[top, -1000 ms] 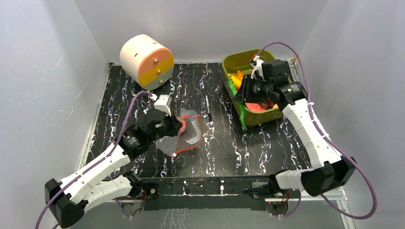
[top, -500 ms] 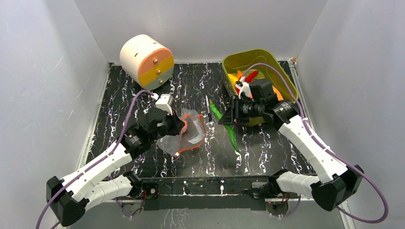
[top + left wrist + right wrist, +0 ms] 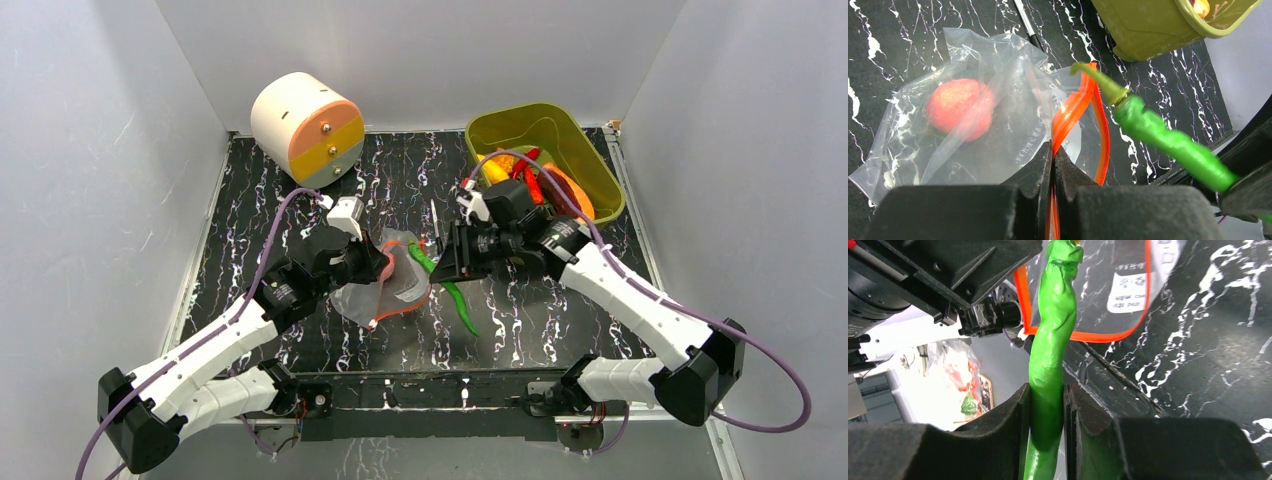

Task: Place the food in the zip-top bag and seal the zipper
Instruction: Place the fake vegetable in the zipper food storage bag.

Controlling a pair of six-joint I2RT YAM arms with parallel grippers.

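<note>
The stem end of the pepper lies across the far corner of the zipper [image 3: 1091, 67]. My right gripper should bring the pepper nearer and slide it into the middle of the bag's opening [image 3: 1086, 134].
The clear zip-top bag [image 3: 385, 285] [image 3: 973, 135] lies on the black marbled table with a pink-orange peach [image 3: 959, 107] inside it. My left gripper [image 3: 1053, 150] [image 3: 372, 262] is shut on the bag's orange-red zipper [image 3: 1073, 107], holding the mouth lifted and open. My right gripper [image 3: 1047, 395] [image 3: 448, 262] is shut on a long green pepper [image 3: 1050, 355] [image 3: 450, 285]. The pepper's stem end [image 3: 1100, 82] is at the bag's open mouth, while its tail hangs toward the near edge. More food [image 3: 540, 185], red, orange and yellow, lies in the olive-green tub [image 3: 545, 135].
A cream cylinder [image 3: 305, 125] with orange and yellow bands lies at the back left. A thin black stick [image 3: 437, 225] rests on the table behind the right gripper. White walls enclose the table on three sides.
The right arm has carried the green pepper from the tub leftward across the table to the bag's mouth. The left gripper kept its hold on the zipper and held the mouth in place.
</note>
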